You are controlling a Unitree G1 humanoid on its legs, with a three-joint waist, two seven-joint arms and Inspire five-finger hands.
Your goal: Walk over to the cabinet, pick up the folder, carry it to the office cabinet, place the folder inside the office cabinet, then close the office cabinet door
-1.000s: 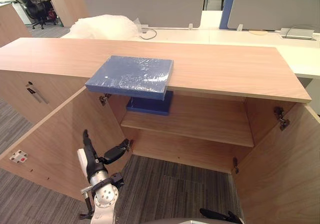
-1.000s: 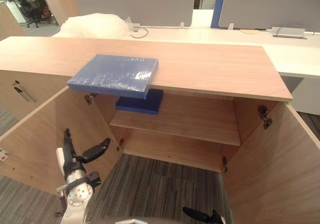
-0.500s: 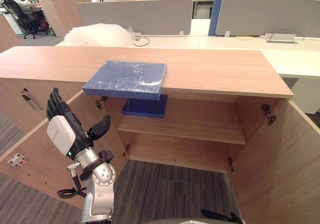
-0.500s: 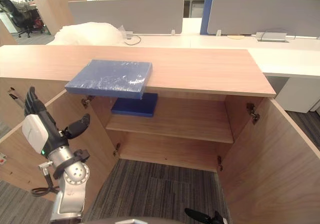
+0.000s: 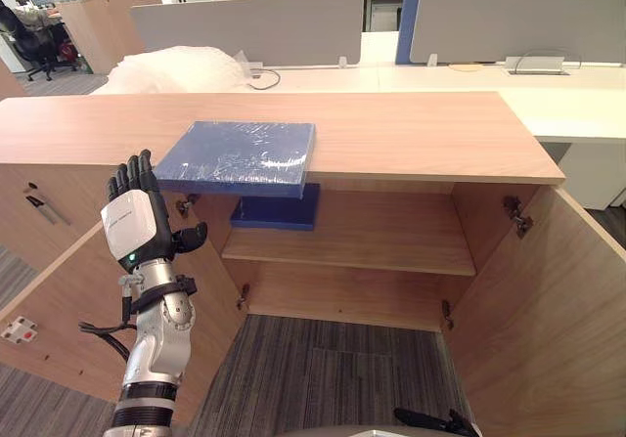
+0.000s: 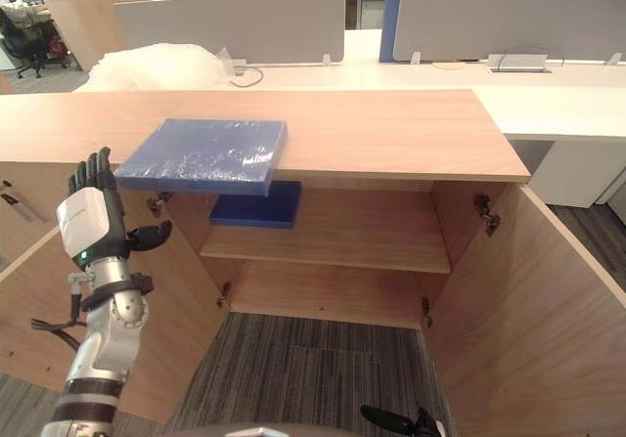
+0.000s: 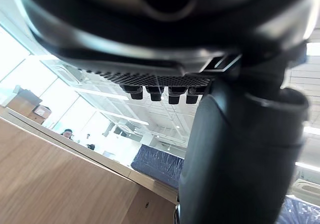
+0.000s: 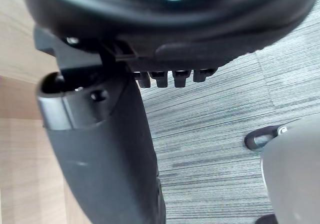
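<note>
The overhanging front edge [image 5: 233, 188] is staying straight inside its plastic wrap, so the blue folder [image 5: 241, 152] will remain stiff and closed when I lift it.
A blue plastic-wrapped folder [image 5: 238, 155] lies flat on the wooden cabinet top [image 5: 411, 134], its front edge overhanging the open compartment. A second dark blue folder [image 5: 279, 210] lies on the inner shelf [image 5: 391, 237] just below. My left hand [image 5: 137, 224] is raised in front of the open left door [image 5: 68, 300], below and left of the folder, open and apart from it. In the left wrist view the folder [image 7: 159, 164] shows past the thumb [image 7: 240, 149]. My right hand [image 8: 105, 149] hangs low over grey carpet, open and holding nothing.
Both cabinet doors stand wide open, the right door [image 5: 538, 329] swung towards me. A white plastic bundle [image 5: 186, 65] sits on the desk behind the cabinet, with grey partitions [image 5: 254, 26] beyond. A neighbouring cabinet door with a handle [image 5: 39, 207] is at the left.
My left hand has risen from low beside the left door to just under the cabinet top, palm turned away. The camera has shifted; the folders have not moved.
</note>
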